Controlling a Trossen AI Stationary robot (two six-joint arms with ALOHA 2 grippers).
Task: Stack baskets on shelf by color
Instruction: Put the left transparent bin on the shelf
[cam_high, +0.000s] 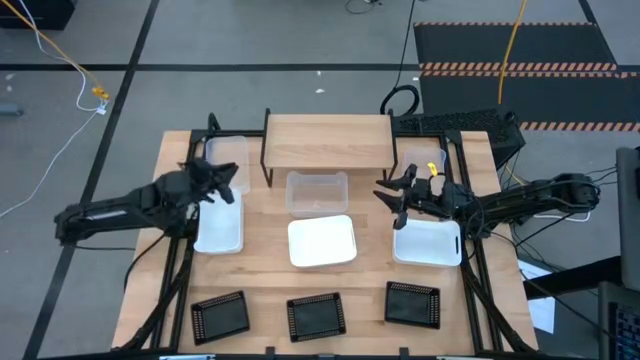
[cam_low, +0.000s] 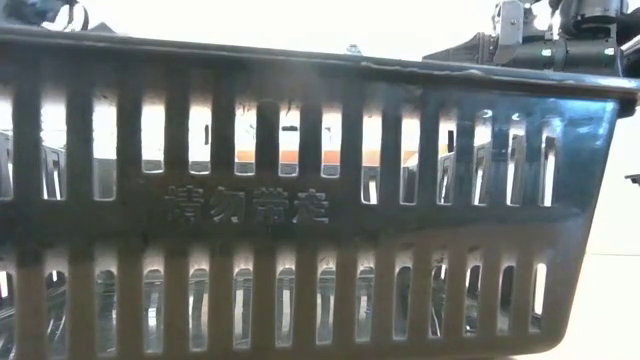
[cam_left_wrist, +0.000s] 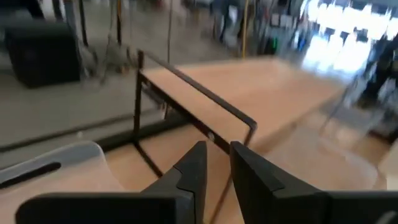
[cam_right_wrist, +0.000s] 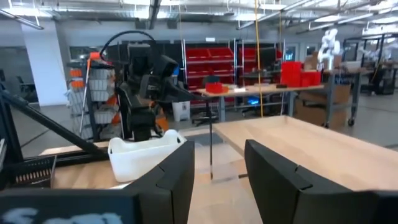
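The shelf top (cam_high: 330, 141) looks shallower than the clear basket's length (cam_high: 228, 163), so I expect the clear basket will stick out past the shelf's far edge when I carry it there.
The shelf (cam_high: 328, 140) stands at the table's far middle, its top bare. Clear baskets sit on the table at far left (cam_high: 225, 155), in front of the shelf (cam_high: 317, 192) and at far right (cam_high: 422, 160). White baskets lie in a row at left (cam_high: 220, 228), middle (cam_high: 322, 241) and right (cam_high: 428, 243). Three black baskets (cam_high: 316, 316) line the near edge. My left gripper (cam_left_wrist: 216, 163) hovers over the left white and clear baskets, open by a narrow gap, pointing toward the shelf (cam_left_wrist: 205, 102). My right gripper (cam_right_wrist: 219, 163) hovers open above the right white basket.
A black basket (cam_low: 300, 200) stands right before the low camera and fills its view. Bare tabletop (cam_high: 265, 270) lies between the white and black rows. Black frame rails (cam_high: 470, 280) run along both table sides. Cables lie on the floor beyond.
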